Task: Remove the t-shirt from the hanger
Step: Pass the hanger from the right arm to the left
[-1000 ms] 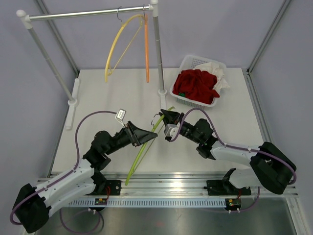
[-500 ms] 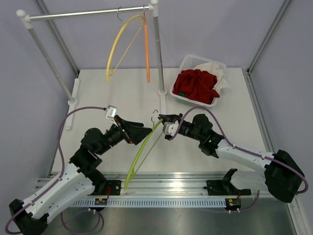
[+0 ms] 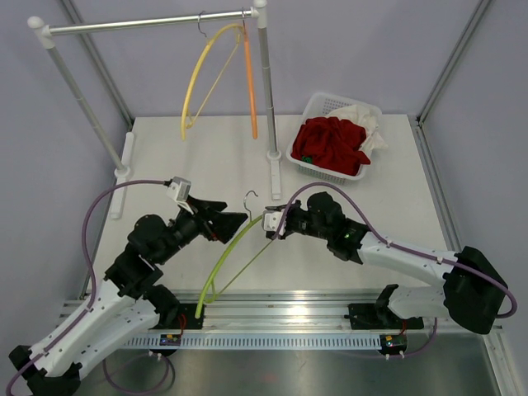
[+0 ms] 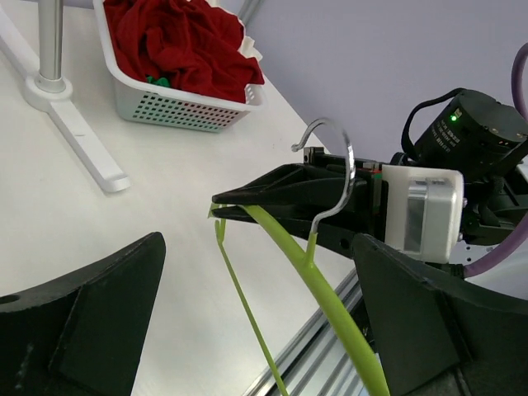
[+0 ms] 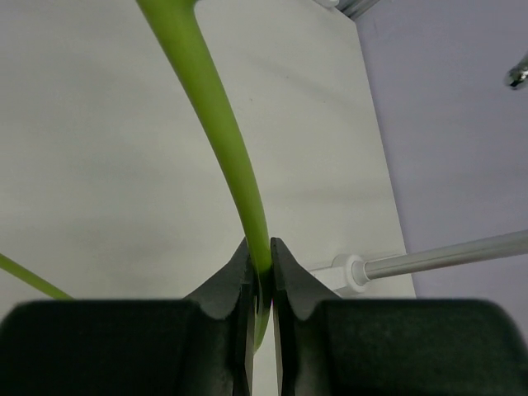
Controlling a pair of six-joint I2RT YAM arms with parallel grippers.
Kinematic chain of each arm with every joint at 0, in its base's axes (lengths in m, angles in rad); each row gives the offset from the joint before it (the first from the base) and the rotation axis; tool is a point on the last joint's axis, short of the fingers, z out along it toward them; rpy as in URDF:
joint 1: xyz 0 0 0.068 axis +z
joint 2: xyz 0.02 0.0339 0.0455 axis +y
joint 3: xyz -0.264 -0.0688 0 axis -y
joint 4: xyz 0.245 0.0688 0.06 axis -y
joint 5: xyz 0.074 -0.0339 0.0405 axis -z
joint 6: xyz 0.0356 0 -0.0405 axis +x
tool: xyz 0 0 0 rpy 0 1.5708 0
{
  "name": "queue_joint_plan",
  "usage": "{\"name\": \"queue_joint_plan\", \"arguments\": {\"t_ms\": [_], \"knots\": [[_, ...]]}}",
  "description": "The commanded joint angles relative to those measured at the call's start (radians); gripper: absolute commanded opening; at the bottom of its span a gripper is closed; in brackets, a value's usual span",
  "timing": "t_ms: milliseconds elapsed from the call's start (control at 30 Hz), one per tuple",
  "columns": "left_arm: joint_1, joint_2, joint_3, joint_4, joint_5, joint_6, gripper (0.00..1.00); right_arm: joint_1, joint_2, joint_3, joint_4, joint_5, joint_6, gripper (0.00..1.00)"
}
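My right gripper is pinching the lime-green hanger's arm (image 4: pixel 271 223) near its outer end. My left gripper should close at the hook's base (image 4: pixel 311 256) before my right gripper lets go.
A bare lime-green hanger (image 3: pixel 233 247) with a metal hook (image 3: pixel 250 198) slants from the table's middle toward the front rail. My right gripper (image 3: pixel 266 223) is shut on its upper arm near the outer end; the right wrist view shows the green bar (image 5: pixel 219 124) pinched between the fingertips (image 5: pixel 261 262). My left gripper (image 3: pixel 224 219) stands open just left of the hanger, touching nothing; in its wrist view the hanger (image 4: pixel 322 272) passes between its wide-apart fingers (image 4: pixel 257 247). The red t-shirt (image 3: pixel 330 144) lies crumpled in the white basket (image 3: pixel 307 165).
A clothes rack stands at the back with a yellow hanger (image 3: pixel 198 78) and an orange one (image 3: pixel 249 82) on its rail (image 3: pixel 140 23). Its right post (image 3: pixel 267 91) and foot (image 3: pixel 275 177) stand near the basket. White cloth (image 3: pixel 367 124) lies beside the red shirt.
My left gripper has opened, let go of the green hanger and drawn back to the left. My right gripper has closed tighter on the hanger and carried it left.
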Motion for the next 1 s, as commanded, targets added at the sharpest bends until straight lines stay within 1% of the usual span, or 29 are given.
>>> {"name": "queue_joint_plan", "arguments": {"t_ms": [0, 133, 233, 467, 567, 733, 767, 833, 967], "knots": [[0.002, 0.003, 0.067, -0.004, -0.025, 0.054, 0.99, 0.028, 0.011, 0.06, -0.004, 0.048, -0.009, 0.0], [0.002, 0.084, 0.116, -0.048, 0.057, 0.066, 0.99, 0.063, 0.03, 0.077, -0.015, 0.123, -0.035, 0.0], [0.002, 0.112, 0.102, -0.031, 0.1, 0.055, 0.99, 0.069, 0.052, 0.087, -0.012, 0.166, -0.046, 0.0], [0.002, 0.118, 0.067, -0.037, 0.085, 0.047, 0.98, 0.077, 0.063, 0.094, 0.018, 0.229, -0.074, 0.0], [0.002, 0.097, 0.056, -0.044, 0.08, 0.046, 0.95, 0.077, 0.055, 0.086, 0.031, 0.24, -0.086, 0.0], [0.002, 0.072, 0.042, -0.06, 0.031, 0.041, 0.92, 0.077, 0.034, 0.052, 0.085, 0.248, -0.098, 0.0], [0.002, 0.063, 0.039, -0.057, 0.034, 0.041, 0.89, 0.077, 0.032, 0.051, 0.087, 0.251, -0.101, 0.0], [0.002, 0.057, 0.035, -0.057, 0.034, 0.041, 0.87, 0.077, 0.035, 0.052, 0.09, 0.26, -0.101, 0.0], [0.001, 0.064, 0.036, -0.064, 0.039, 0.055, 0.79, 0.077, 0.037, 0.06, 0.087, 0.263, -0.106, 0.0]]}}
